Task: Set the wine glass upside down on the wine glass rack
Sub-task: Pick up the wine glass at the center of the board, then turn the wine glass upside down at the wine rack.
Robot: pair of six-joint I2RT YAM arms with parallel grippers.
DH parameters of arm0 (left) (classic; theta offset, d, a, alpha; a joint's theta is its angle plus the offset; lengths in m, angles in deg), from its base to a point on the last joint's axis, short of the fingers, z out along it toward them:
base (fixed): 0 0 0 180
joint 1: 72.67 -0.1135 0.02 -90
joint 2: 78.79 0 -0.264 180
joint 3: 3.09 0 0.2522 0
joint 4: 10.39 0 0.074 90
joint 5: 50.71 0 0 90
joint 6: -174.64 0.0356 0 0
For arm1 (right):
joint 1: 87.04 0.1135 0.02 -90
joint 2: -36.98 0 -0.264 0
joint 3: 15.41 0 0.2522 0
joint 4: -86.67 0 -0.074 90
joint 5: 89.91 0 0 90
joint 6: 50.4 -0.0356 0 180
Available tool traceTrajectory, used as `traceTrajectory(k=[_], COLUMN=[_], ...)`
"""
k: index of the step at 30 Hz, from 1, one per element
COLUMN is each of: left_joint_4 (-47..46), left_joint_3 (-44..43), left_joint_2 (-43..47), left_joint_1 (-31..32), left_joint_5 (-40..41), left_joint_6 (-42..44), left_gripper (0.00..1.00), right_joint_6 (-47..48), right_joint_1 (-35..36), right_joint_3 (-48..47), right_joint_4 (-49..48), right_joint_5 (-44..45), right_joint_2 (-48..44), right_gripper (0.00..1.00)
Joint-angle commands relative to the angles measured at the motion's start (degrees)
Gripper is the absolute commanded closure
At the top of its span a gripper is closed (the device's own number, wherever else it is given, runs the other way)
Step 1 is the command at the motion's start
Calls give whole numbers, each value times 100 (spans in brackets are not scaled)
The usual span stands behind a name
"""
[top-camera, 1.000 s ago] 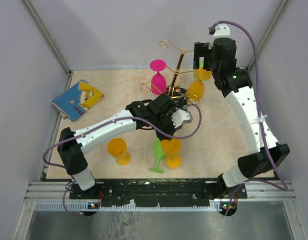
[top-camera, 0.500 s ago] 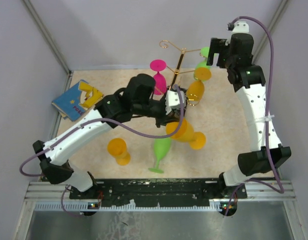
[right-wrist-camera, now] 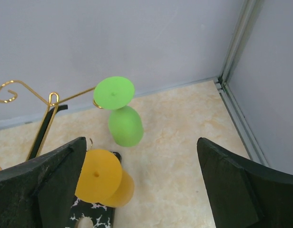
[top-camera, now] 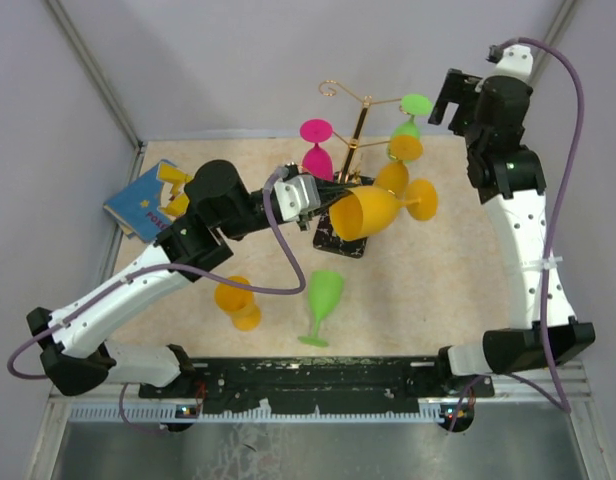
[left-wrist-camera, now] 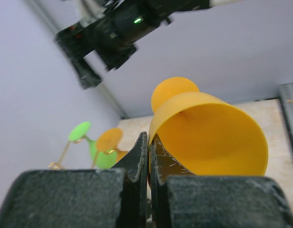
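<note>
The robot's left gripper is holding the orange glass level by its rim (top-camera: 347, 216), so the robot should tilt the glass's foot up and let its right gripper take hold of the stem (top-camera: 402, 202).
My left gripper (top-camera: 333, 207) (left-wrist-camera: 149, 142) is shut on the rim of an orange wine glass (top-camera: 373, 210) (left-wrist-camera: 208, 137). The glass lies sideways in the air, foot pointing right, just in front of the wine glass rack (top-camera: 360, 118) (right-wrist-camera: 45, 124). The rack's black marbled base (top-camera: 338, 240) lies partly under the glass. A pink glass (top-camera: 316, 150), a green glass (top-camera: 416, 104) (right-wrist-camera: 122, 123) and another orange glass (top-camera: 393, 178) (right-wrist-camera: 99, 175) hang upside down on the rack. My right gripper (top-camera: 453, 100) (right-wrist-camera: 141, 142) is open and holds nothing, high up to the right of the rack.
An orange glass (top-camera: 238, 301) stands on the table at the front left. A green glass (top-camera: 321, 303) lies on its side beside it. A blue and yellow book (top-camera: 153, 198) rests at the left edge. Grey walls close in the back and both sides.
My left arm has lifted the orange glass off the table, tipped it sideways and carried it back to the rack. My right gripper has drawn away up and right from the hung green glass.
</note>
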Motion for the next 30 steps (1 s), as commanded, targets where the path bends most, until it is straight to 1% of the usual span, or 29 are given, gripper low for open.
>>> traceTrajectory(k=[1,4,6,10,15,17,19,21,24,26,30], left_joint_4=[-1770,-3038,-3767,-5169,-7425,-8061,-8521,-8926,-9288,-9473,-9562], left_joint_3=[546,1088,1357,1726,2328,2393,2417,2417,2434,2452,2455], left_joint_2=[-35,-76,-150,-430,-955,-1207,-1428,-1593,-1791,-1878,-1967], left_joint_1=[-31,-31,-31,-40,-40,-40,-48,-56,-106,-153,-228], left_joint_5=[1188,1741,2108,2883,3081,3156,3279,3412,3468,3510,3509], left_joint_6=[693,1089,1497,2143,2757,2925,2959,2958,2930,2848,2762], left_gripper=[100,100,100,100,100,100,100,100,100,100,100], right_joint_6=[-434,-750,-970,-1622,-2418,-2729,-3102,-3439,-3850,-3993,-4172], right_joint_1=[-28,-26,-27,-22,-29,-29,-28,-20,10,44,140], right_joint_3=[89,163,280,556,693,818,1065,1323,1581,1582,1535], right_joint_4=[-815,-846,-984,-1391,-1565,-1703,-1942,-2415,-2967,-3080,-3204], right_joint_5=[318,102,-146,-1011,-2203,-2620,-2908,-3226,-3523,-3660,-3833], right_joint_2=[-575,-672,-762,-923,-763,-676,-635,-620,-592,-518,-397], right_gripper=[1,1,1,2,5,6,8,8,9,9,10])
